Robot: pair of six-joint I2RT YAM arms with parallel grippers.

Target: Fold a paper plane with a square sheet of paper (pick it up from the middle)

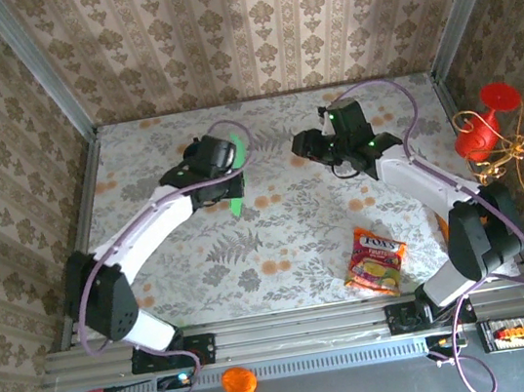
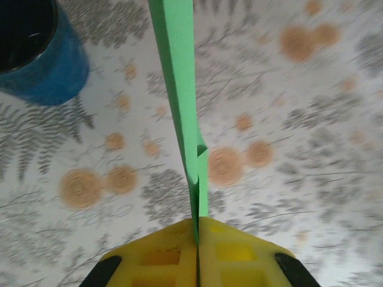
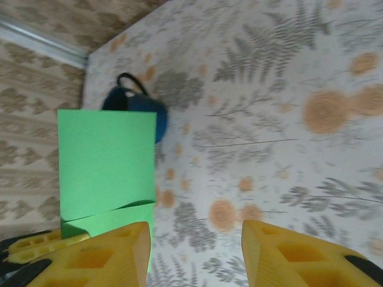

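The folded sheet [image 3: 108, 161] is hanging upright from my left gripper, so I should put the sheet flat [image 1: 259, 202] and straighten it with my right gripper before I fold it further.
The square sheet of paper [image 3: 106, 160], bright green and folded over into a rectangle, hangs upright above the table. My left gripper [image 2: 197, 226] is shut on its upper edge, and the sheet [image 2: 178, 78] runs edge-on away from the yellow fingers. From above, the left gripper [image 1: 227, 181] holds the green sheet [image 1: 236, 200] at the table's middle. My right gripper [image 3: 192, 239] is open with nothing between its fingers, just right of the sheet and apart from it. In the top view the right gripper [image 1: 302, 146] faces the left one. The paper plane is out of view.
A blue mug [image 2: 37, 60] stands on the floral table behind the sheet, also the blue mug [image 3: 139, 110] in the right wrist view. A colourful snack packet [image 1: 375, 260] lies front right. A red ornament on gold wire [image 1: 484, 126] stands beyond the right wall.
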